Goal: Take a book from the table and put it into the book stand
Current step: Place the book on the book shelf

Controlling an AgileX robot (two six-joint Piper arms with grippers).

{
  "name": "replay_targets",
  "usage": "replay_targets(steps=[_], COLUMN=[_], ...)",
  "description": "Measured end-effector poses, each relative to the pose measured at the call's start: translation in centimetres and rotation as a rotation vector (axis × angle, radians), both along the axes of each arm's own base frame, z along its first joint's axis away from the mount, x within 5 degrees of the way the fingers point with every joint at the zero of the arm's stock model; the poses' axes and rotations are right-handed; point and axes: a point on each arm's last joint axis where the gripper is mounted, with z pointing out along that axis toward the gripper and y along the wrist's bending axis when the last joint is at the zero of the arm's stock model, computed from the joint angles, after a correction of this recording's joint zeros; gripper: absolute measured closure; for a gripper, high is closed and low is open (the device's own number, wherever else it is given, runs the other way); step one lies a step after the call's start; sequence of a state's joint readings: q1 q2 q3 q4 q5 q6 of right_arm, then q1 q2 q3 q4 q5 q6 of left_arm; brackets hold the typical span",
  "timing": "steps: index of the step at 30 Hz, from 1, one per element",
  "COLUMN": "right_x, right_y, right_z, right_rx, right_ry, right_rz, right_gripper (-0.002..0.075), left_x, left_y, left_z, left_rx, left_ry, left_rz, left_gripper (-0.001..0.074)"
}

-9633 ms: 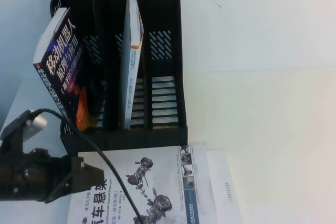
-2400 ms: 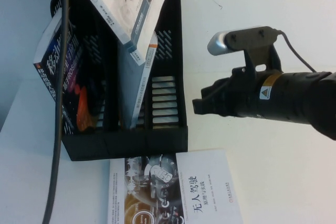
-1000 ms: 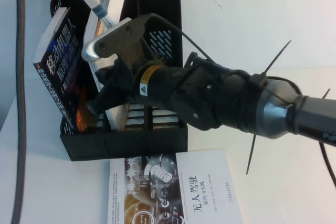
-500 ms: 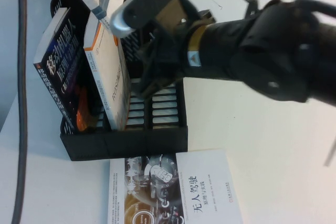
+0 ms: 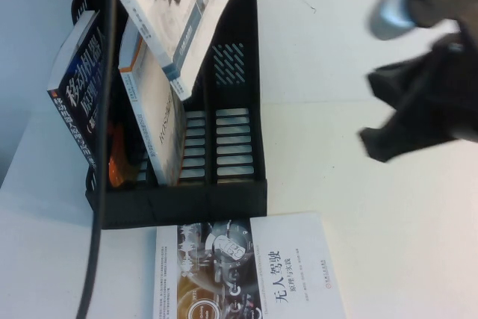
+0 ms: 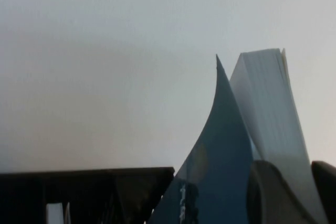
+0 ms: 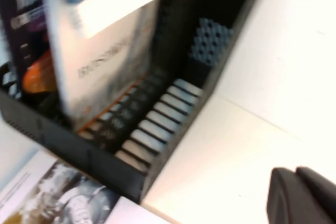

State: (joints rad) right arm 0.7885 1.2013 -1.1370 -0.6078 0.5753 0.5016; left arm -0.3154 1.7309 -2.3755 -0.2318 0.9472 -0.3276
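The white book's lower end (image 5: pixel 184 81) is pointing down next to the stand's empty slot (image 5: pixel 234 143), so my left gripper should go on lowering the book into that slot until it rests there.
The black three-slot book stand (image 5: pixel 239 184) stands at the back left of the table. My left gripper (image 6: pixel 296 182) is shut on a white book with a motorcycle cover (image 5: pixel 175 13) and holds it tilted above the stand's middle and right slots. Its page edges (image 6: pixel 265 103) show in the left wrist view. Only this arm's cable (image 5: pixel 104 110) shows in the high view. My right gripper (image 5: pixel 373 143) is to the right of the stand, above the table, fingers together and empty; it also shows in the right wrist view (image 7: pixel 294 179).
A dark book (image 5: pixel 78 95) leans in the left slot. A white and orange book (image 5: pixel 157 117) leans left in the middle slot. The right slot (image 5: pixel 233 140) holds nothing. Another book (image 5: pixel 254 267) lies flat on the table in front of the stand.
My right arm has pulled back from the stand to the right, after tipping the white and orange book leftward. The held book has swung over the middle and right slots.
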Motion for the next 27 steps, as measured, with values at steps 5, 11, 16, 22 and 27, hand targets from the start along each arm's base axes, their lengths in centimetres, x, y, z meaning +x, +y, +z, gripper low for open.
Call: replay_targets(steps=[5, 11, 16, 22, 27], right_x=[-3.2, -6.6, -8.5, -9.3, -9.3], right_y=[-4.1, -8.2, -10.3, -11.3, -11.3], right_z=[-0.3, -1.2, -1.4, -1.1, -1.2], right_rx=[0.097, 0.195, 0.242, 0.269, 0.271], right_ry=[-0.040, -0.043, -0.059, -0.077, -0.072], right_rz=[-0.106, -0.198, -0.232, -0.242, -0.246], right_gripper=[0.0718, 0.0718, 0.0718, 0.0718, 0.0718], left_x=[2.0, 4.0, 5.7, 7.8, 8.5], left_y=[-0.8, -1.5, -2.0, -3.1, -5.4], left_z=[-2.0, -3.9, -5.7, -7.9, -9.7], left_rx=[0.003, 0.006, 0.003, 0.003, 0.069], left_ry=[0.076, 0.133, 0.180, 0.217, 0.227], left_rz=[0.000, 0.007, 0.022, 0.055, 0.102], left_gripper=[0.0617, 0.0617, 0.0617, 0.0617, 0.0617])
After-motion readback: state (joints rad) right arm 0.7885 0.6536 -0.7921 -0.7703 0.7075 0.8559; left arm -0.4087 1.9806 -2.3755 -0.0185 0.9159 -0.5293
